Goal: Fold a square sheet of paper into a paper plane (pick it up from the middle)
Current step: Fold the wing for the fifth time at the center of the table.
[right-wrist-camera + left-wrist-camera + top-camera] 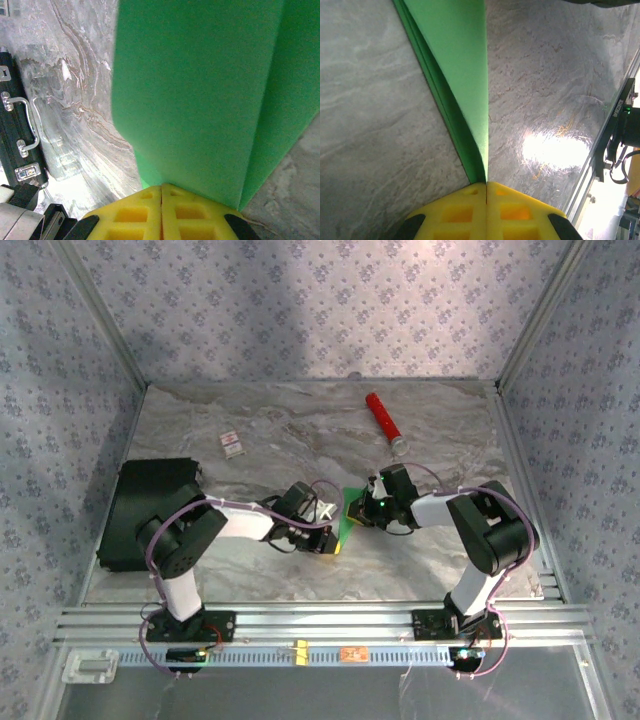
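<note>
Next, I take my left gripper back next to my right gripper and press the paper's fold with my left gripper, because the folded layers gape (456,117) near the paper's tip under it.
The square sheet of paper (351,508) is bright green and folded, held up between both arms near the table's middle. My left gripper (330,538) is shut on its lower edge; in the left wrist view the yellow fingertips (470,210) pinch the paper (457,55) where its folded layers taper to a point at the left gripper (486,183). My right gripper (362,508) is shut on the opposite side; in the right wrist view the paper (200,90) rises broad and creased from the right gripper (161,186).
A red cylinder (383,419) lies at the back right of the marble table (270,440). A black flat box (150,510) sits at the left edge, its latch side in the right wrist view (15,115). A small white card (233,445) lies at the back left.
</note>
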Robot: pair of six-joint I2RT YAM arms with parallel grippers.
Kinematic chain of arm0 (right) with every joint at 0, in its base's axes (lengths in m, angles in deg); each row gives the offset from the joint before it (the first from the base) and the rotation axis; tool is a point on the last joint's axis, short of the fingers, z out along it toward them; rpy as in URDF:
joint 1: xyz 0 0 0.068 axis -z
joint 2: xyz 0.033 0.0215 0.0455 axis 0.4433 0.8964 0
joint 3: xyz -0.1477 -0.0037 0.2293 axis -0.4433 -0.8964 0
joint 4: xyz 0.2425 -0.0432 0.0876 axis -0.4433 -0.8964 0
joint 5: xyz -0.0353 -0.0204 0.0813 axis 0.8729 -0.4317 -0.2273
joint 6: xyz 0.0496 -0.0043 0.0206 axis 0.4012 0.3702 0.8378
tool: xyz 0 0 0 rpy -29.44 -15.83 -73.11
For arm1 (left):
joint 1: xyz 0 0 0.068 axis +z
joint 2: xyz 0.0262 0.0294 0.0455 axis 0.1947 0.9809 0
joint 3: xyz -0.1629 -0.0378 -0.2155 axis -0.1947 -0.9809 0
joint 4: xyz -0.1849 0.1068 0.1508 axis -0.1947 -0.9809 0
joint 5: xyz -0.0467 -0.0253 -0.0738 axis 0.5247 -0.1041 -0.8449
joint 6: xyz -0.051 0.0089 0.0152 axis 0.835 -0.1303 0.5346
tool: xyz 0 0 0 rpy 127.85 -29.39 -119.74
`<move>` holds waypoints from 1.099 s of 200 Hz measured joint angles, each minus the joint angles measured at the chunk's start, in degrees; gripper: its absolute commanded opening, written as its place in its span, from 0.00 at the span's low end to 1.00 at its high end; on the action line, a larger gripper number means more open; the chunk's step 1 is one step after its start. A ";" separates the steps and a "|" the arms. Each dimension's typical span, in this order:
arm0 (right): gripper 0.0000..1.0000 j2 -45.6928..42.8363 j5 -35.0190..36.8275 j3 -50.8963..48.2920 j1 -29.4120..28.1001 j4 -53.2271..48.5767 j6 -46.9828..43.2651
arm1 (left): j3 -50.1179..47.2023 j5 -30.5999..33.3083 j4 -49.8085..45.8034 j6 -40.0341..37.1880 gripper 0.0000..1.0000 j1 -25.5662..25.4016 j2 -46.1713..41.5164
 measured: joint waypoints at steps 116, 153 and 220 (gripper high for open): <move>0.09 -0.02 0.15 0.04 -0.07 -0.07 0.00 | -4.04 2.67 -4.98 2.91 0.06 -1.40 -9.99; 0.09 -0.04 0.22 0.15 -0.11 -0.33 0.00 | -3.21 3.30 0.15 7.26 0.07 -0.83 -9.94; 0.09 -0.04 0.59 0.42 -0.26 -0.85 0.00 | 3.96 4.59 6.16 11.37 0.09 -0.83 -1.07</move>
